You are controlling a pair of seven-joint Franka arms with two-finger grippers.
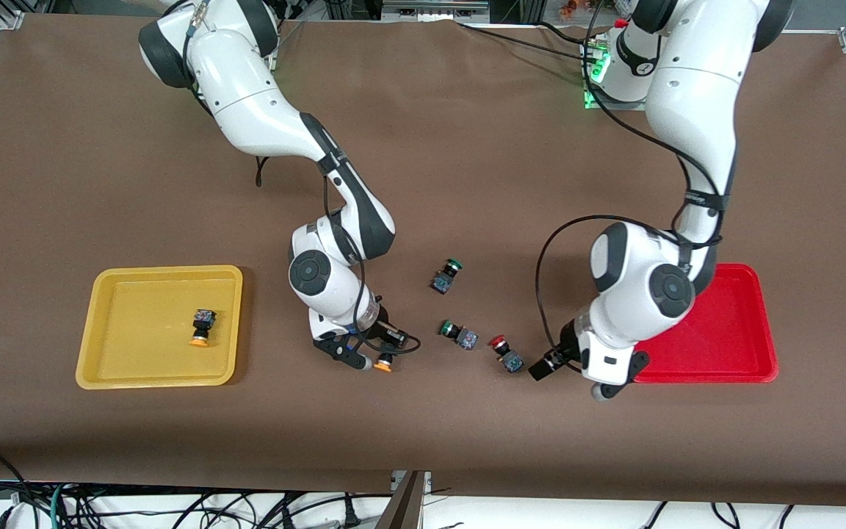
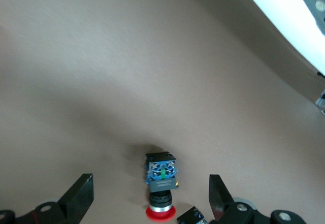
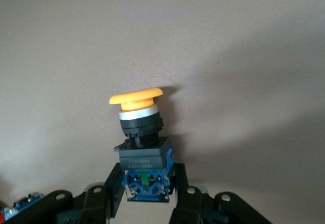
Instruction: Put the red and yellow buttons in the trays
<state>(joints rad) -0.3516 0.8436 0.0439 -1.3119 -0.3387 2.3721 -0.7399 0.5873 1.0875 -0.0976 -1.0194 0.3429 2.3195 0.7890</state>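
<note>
The yellow tray already has a button in it. I should expect a red button to be hidden in the red tray [image 1: 721,342], behind the arm covering it [image 1: 660,298].
My right gripper [image 1: 373,360] is shut on the dark body of a yellow button [image 1: 384,362], low over the table between the yellow tray [image 1: 111,367] and the green switches. In the right wrist view its fingers [image 3: 112,181] clamp the blue base and the orange-yellow cap [image 3: 136,98] points away. A second yellow button [image 1: 203,328] lies in the yellow tray. One red button [image 1: 505,353] lies on the table beside the red tray [image 1: 731,345]. My left gripper [image 1: 601,388] is open and empty above it, with the button [image 2: 161,183] between its fingers [image 2: 81,193]. No other red button shows.
Two green-capped switches lie on the table, one [image 1: 446,275] farther from the front camera, one [image 1: 460,334] beside the red button. The left arm's wrist hides part of the red tray. Cables hang below the table's front edge.
</note>
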